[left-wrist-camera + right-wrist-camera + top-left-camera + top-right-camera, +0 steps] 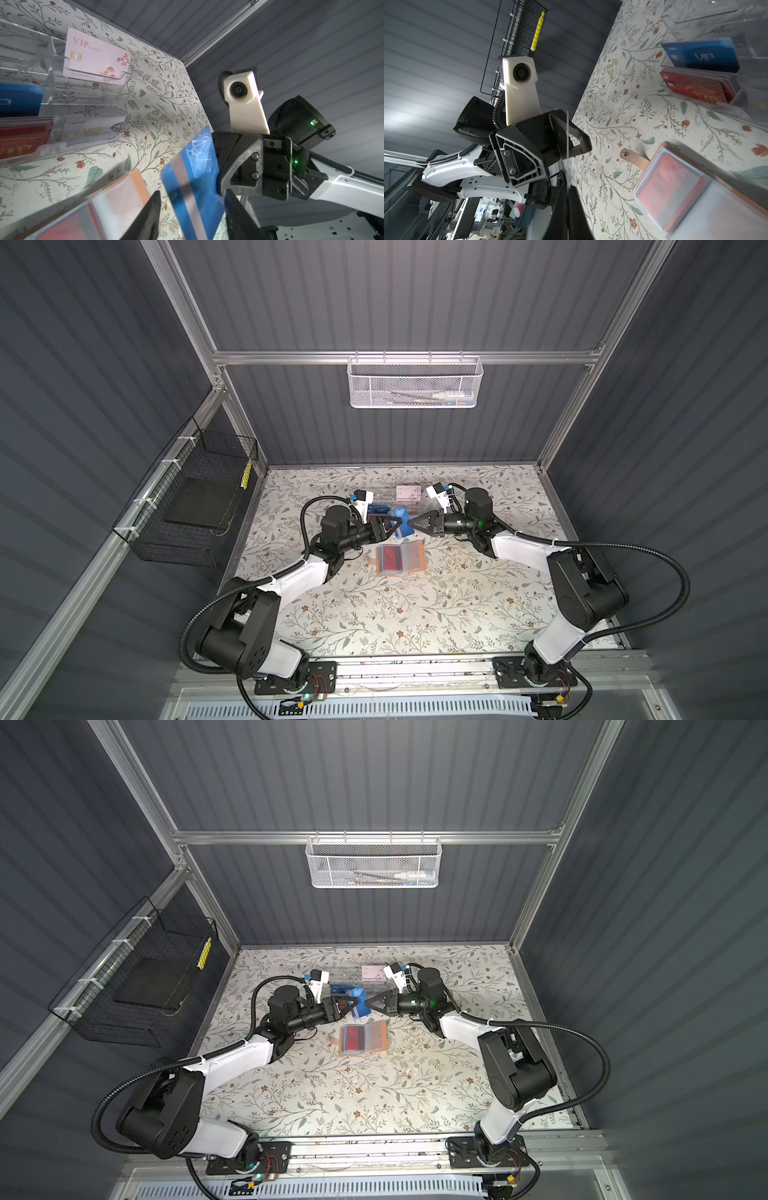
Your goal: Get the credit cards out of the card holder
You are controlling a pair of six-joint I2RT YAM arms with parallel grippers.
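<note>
The blue cards' slot [379, 509] is on my left gripper's side, so my right gripper should hand the blue credit card [403, 525] to my left gripper and move away.
A blue credit card [402, 523] [358, 1003] [193, 176] hangs in the air above the table, behind the card holder. My right gripper [411, 522] [569, 188] is shut on its edge; the right wrist view shows it edge-on as a thin line [568, 145]. My left gripper [397, 525] [192, 192] is open, one finger on each side of the card with small gaps. The tan card holder [417, 556] [380, 1038] [137, 178] [648, 164] lies open on the table. A red card [390, 552] [668, 182] sits in its clear sleeve.
A clear acrylic box [386, 494] [52, 47] with blue, red and pale cards stands behind the grippers. A white mesh basket [415, 383] hangs on the back wall. A black wire basket [195, 497] is on the left wall.
</note>
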